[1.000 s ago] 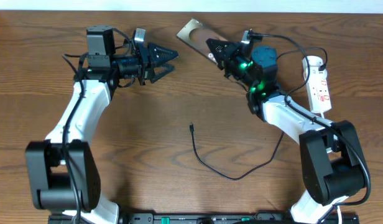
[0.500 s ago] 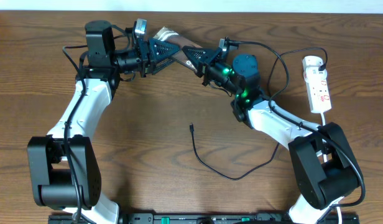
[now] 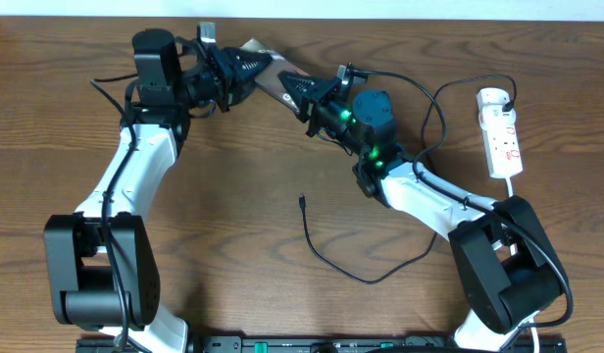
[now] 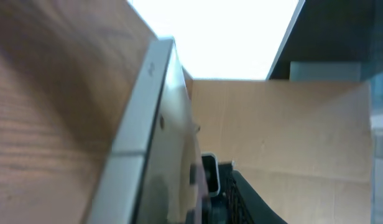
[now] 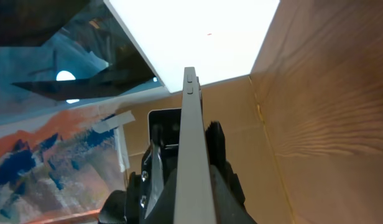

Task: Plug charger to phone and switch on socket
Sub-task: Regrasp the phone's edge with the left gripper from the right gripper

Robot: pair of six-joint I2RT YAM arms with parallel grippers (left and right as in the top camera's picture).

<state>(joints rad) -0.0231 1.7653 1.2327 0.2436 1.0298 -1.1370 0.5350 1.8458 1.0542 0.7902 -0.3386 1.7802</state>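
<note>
My right gripper should leave the phone (image 3: 278,80) to my left gripper, as both grippers are on it now. My right gripper should then take the charger cable's loose tip (image 3: 302,201) before plugging in.
The bronze-brown phone (image 3: 271,75) is held up off the table at the top centre, between both arms. My right gripper (image 3: 294,86) is shut on its right end; in the right wrist view the phone (image 5: 190,124) stands edge-on between the black jaws (image 5: 191,193). My left gripper (image 3: 245,69) is closing around its left end; in the left wrist view the phone (image 4: 173,143) lies against a dark finger (image 4: 207,199). The charger's black cable (image 3: 327,260) lies loose on the table, its tip (image 3: 301,202) free at mid-table. The white socket strip (image 3: 502,132) lies at the far right.
The right arm's own black cable loops above the table near the socket strip. The charger cable runs from mid-table under the right arm to the socket strip. A pale wall edge runs along the table's back.
The right gripper has carried the phone left toward the left arm. The left gripper was open a second ago and is now closing its jaws around the phone's left end.
</note>
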